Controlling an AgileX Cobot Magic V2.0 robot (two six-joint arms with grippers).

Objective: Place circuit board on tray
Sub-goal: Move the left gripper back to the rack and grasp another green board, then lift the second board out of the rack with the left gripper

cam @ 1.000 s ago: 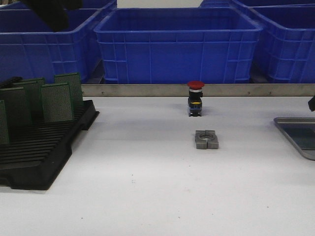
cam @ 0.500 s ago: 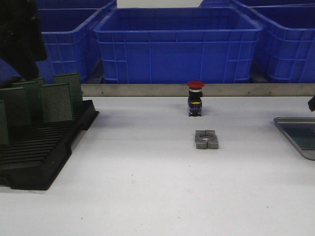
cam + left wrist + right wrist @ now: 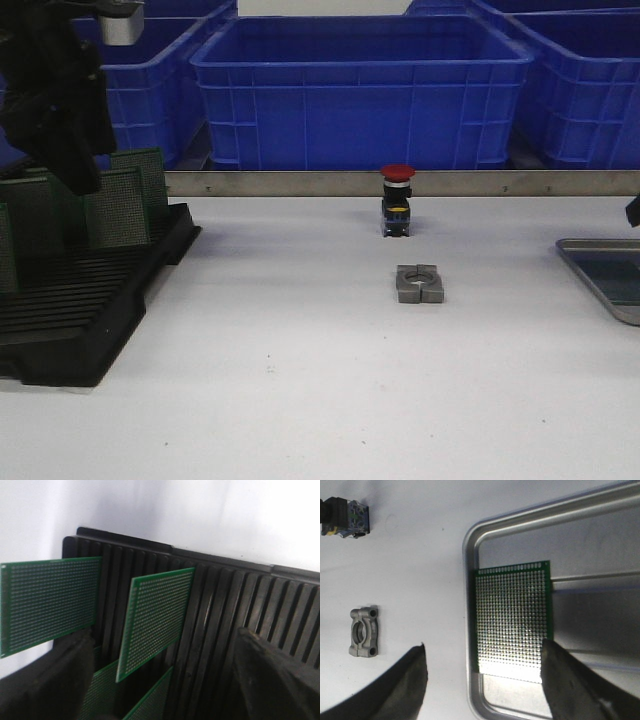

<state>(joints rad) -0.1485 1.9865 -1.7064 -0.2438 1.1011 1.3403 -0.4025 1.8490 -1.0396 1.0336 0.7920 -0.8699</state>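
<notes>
I expect the green circuit board (image 3: 117,207) to slide out freely and stay flat when I lift it, because it stands upright in its open slot (image 3: 119,246).
Several green circuit boards (image 3: 117,207) stand upright in a black slotted rack (image 3: 95,300) at the table's left. My left gripper (image 3: 80,175) hangs just above them. In the left wrist view it (image 3: 162,635) is open and empty, its fingers (image 3: 55,680) either side of one standing board (image 3: 155,620), with another board (image 3: 50,602) beside it. The silver tray (image 3: 600,270) lies at the right edge. In the right wrist view one board (image 3: 512,620) lies flat in the tray (image 3: 470,545). My right gripper (image 3: 484,645) is open and empty above it.
A red-capped push button (image 3: 397,200) and a grey metal clamp block (image 3: 419,283) stand mid-table; both also show in the right wrist view, the button (image 3: 342,517) and the block (image 3: 364,631). Blue crates (image 3: 360,90) line the back behind a metal rail (image 3: 300,183).
My left arm has come down from the top left corner to just above the boards in the rack. Nothing else has moved.
</notes>
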